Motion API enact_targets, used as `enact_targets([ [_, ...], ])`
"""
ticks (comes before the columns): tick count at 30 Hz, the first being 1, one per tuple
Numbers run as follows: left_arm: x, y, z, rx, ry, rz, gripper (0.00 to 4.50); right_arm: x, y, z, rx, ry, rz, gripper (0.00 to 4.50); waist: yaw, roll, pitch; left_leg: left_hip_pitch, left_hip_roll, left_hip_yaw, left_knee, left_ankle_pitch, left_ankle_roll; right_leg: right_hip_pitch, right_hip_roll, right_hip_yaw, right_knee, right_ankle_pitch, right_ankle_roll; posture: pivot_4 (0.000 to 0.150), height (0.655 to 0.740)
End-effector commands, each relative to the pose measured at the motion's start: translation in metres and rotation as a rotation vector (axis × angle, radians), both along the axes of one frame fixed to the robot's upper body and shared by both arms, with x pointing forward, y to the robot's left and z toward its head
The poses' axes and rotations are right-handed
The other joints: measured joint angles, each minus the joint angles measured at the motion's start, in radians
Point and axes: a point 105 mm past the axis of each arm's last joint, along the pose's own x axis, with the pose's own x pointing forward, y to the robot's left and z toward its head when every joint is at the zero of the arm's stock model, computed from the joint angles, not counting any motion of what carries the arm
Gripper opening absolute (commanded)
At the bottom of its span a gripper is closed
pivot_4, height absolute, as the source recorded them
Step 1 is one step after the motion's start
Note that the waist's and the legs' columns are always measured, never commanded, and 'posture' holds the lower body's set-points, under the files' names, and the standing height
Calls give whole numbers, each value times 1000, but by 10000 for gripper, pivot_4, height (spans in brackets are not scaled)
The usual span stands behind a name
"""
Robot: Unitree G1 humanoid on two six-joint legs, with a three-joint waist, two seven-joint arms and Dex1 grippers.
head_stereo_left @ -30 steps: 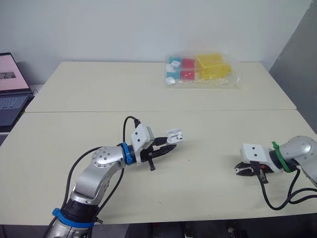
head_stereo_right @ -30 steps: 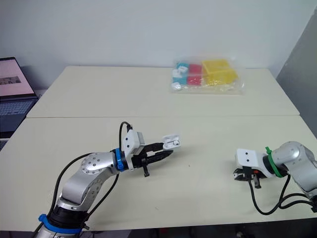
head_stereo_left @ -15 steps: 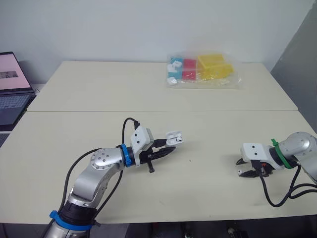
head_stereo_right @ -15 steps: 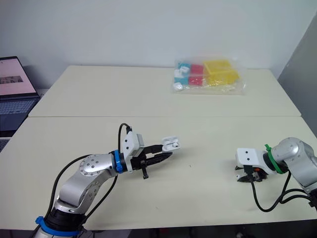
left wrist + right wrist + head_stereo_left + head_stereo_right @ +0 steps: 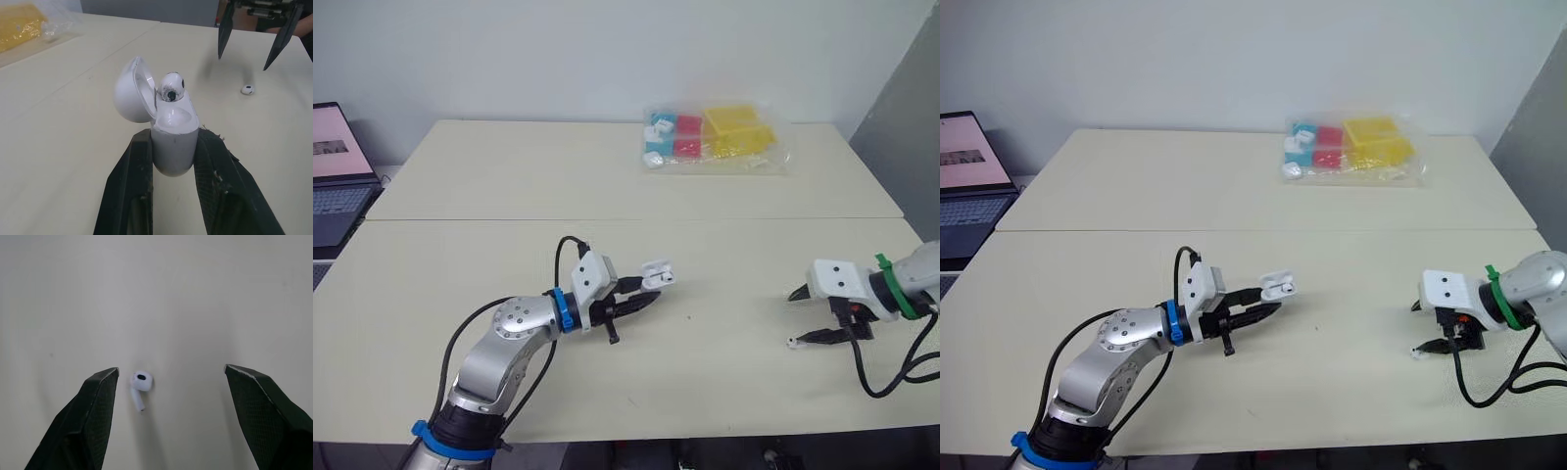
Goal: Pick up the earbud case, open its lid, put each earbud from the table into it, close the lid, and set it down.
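Note:
The loose white earbud (image 5: 141, 383) will go down only as far as its head when the robot lowers it in, because the earbud in the open case (image 5: 659, 279) sticks partly out.
My left gripper (image 5: 644, 292) is shut on the white earbud case (image 5: 173, 142) and holds it a little above the table's middle. The case lid is swung open, and one earbud (image 5: 171, 88) sits in it, partly sticking out. A second white earbud (image 5: 141, 384) lies loose on the table at the right (image 5: 791, 343). My right gripper (image 5: 802, 315) hovers just above that earbud. Its fingers stand wide open on either side of it without touching it.
A clear plastic bag (image 5: 715, 140) with blue, red and yellow boxes lies at the far side of the table. An open laptop (image 5: 335, 176) stands off the table's left edge. A seam (image 5: 744, 217) crosses the table between the bag and my arms.
My right gripper went from nearly shut, low on the table, to wide open and lifted slightly to the right. The loose earbud now shows beneath it. The left arm barely moved.

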Motion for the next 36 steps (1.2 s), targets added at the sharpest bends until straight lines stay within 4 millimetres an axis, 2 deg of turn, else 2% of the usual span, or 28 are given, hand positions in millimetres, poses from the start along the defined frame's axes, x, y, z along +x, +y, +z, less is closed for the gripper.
enact_targets([
  [1, -6, -7, 12, -37, -43, -22, 7745, -2, 4, 12, -21, -60, -81, 35951, 0, 0, 0, 0, 0, 0, 0, 0, 0, 0, 0, 0, 0, 0, 0, 1500, 7358],
  [5, -4, -7, 10, -43, -45, -10, 7745, -7, 8, 5, -98, -62, -160, 35951, -1, 0, 0, 1, 0, 0, 1, 0, 0, 0, -1, 0, 1, 0, 0, 1500, 7358],
  [9, -5, -7, 7, -48, -48, 2, 7745, -13, 20, -8, -130, -12, -142, 35951, -3, 0, 0, 1, 0, 0, 1, 0, 0, 0, 0, 0, 1, 0, 0, 1500, 7358],
  [12, -6, -9, 7, -53, -51, 2, 7745, -10, 15, -18, -202, -9, -133, 35951, -2, 0, 0, 0, 0, 0, 0, 0, 0, 0, 0, 0, 0, 0, 0, 1500, 7358],
  [21, -5, -11, 6, -57, -67, 18, 7745, 8, 12, -33, -252, -4, -149, 35951, -2, 0, 0, 0, -1, 0, 0, 0, 0, -1, 0, 0, 0, 0, 0, 1500, 7358],
  [31, -6, -11, 5, -53, -66, 21, 7745, 8, 8, -41, -258, 22, -155, 35951, -2, 0, 0, 0, -1, 0, 0, 0, 0, -1, 0, 0, 0, 0, 0, 1500, 7358],
  [34, -6, -10, 5, -51, -67, 19, 7745, 9, 9, -41, -248, 26, -158, 29884, -2, 0, 0, 0, 0, 0, 0, 0, 0, 0, 0, 0, 1, 0, 0, 1500, 7358],
  [36, -5, -10, 5, -50, -67, 18, 7745, 9, 9, -41, -248, 24, -159, 22975, -2, 0, 0, 0, 0, 0, 1, 0, 0, 0, 0, 0, 1, 0, 0, 1500, 7358],
])
